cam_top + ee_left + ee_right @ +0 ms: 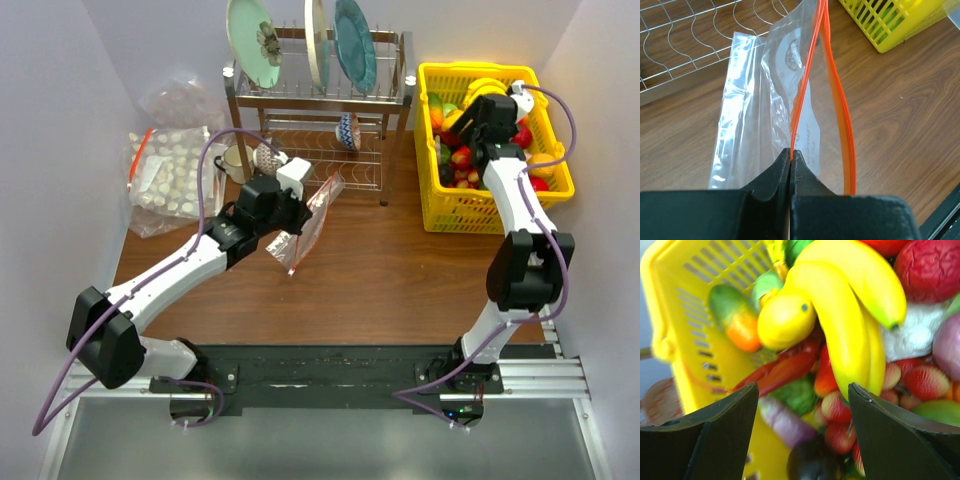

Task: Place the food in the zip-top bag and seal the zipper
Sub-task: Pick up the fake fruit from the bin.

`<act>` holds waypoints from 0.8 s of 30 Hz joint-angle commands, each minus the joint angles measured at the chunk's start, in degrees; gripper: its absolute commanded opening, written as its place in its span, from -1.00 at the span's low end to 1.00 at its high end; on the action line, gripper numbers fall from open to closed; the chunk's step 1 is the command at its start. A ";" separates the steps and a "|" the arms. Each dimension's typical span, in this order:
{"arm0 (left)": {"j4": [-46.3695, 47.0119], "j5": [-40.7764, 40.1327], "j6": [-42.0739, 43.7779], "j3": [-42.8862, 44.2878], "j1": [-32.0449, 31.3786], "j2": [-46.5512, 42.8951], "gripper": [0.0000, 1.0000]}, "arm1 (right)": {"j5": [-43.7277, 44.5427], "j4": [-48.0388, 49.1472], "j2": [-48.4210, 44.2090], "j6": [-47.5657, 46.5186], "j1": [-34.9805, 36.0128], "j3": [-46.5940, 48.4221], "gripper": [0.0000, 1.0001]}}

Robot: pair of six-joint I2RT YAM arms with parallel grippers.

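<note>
The bananas join at a shared end (801, 271). I expect the whole banana bunch (842, 315) to come along together when I lift the front banana by its tip.
My left gripper (290, 215) is shut on the zip-top bag (308, 228), pinching one lip of its orange-red zipper (801, 85) between the fingertips (791, 152). The bag's mouth gapes open, the other lip (844, 120) bowing away to the right; its white label (807, 135) shows. The bag hangs over the brown table. My right gripper (490, 115) is open above the yellow basket (432, 190) of food. In the right wrist view the banana bunch (850, 315), a yellow fruit (785, 322) and several red pieces lie below the open gripper (803, 390).
A wire dish rack (320, 110) with plates stands at the back centre, close behind the bag. A larger clear bag of pale lumps (170, 175) lies at the back left. A mug (232, 160) sits beside the rack.
</note>
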 commanded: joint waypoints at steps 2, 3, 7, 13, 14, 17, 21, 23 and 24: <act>5.81 2.11 1.68 -0.86 0.21 -1.54 -1.00 | 8.64 -1.38 5.53 -6.63 -0.14 7.64 0.52; 5.64 2.37 1.68 -0.68 0.21 -1.28 -1.00 | 9.35 -1.21 7.19 -6.99 -0.14 8.34 0.52; 4.32 3.60 1.68 0.20 0.21 -0.04 -1.00 | 13.39 -1.11 12.56 -9.97 -0.14 12.38 0.52; 4.05 3.26 1.59 0.02 0.21 0.13 -1.00 | 16.73 -2.27 13.11 -14.45 -0.22 13.37 0.53; 4.05 3.25 1.68 0.02 0.21 0.13 -1.00 | 16.91 -0.70 12.40 -15.24 -0.22 12.49 0.54; 4.05 3.17 1.77 0.02 0.21 0.39 -1.00 | 18.93 1.16 10.82 -18.49 -0.22 9.93 0.57; 3.96 3.52 1.86 0.29 0.30 0.75 -1.00 | 22.62 -0.06 11.96 -21.31 -0.14 10.55 0.57; 3.88 3.61 1.95 0.37 0.39 0.92 -1.00 | 23.50 0.28 11.70 -21.23 -0.14 9.85 0.56; 3.88 3.69 1.95 0.37 0.47 1.01 -1.00 | 23.07 0.81 11.26 -21.23 -0.22 8.28 0.56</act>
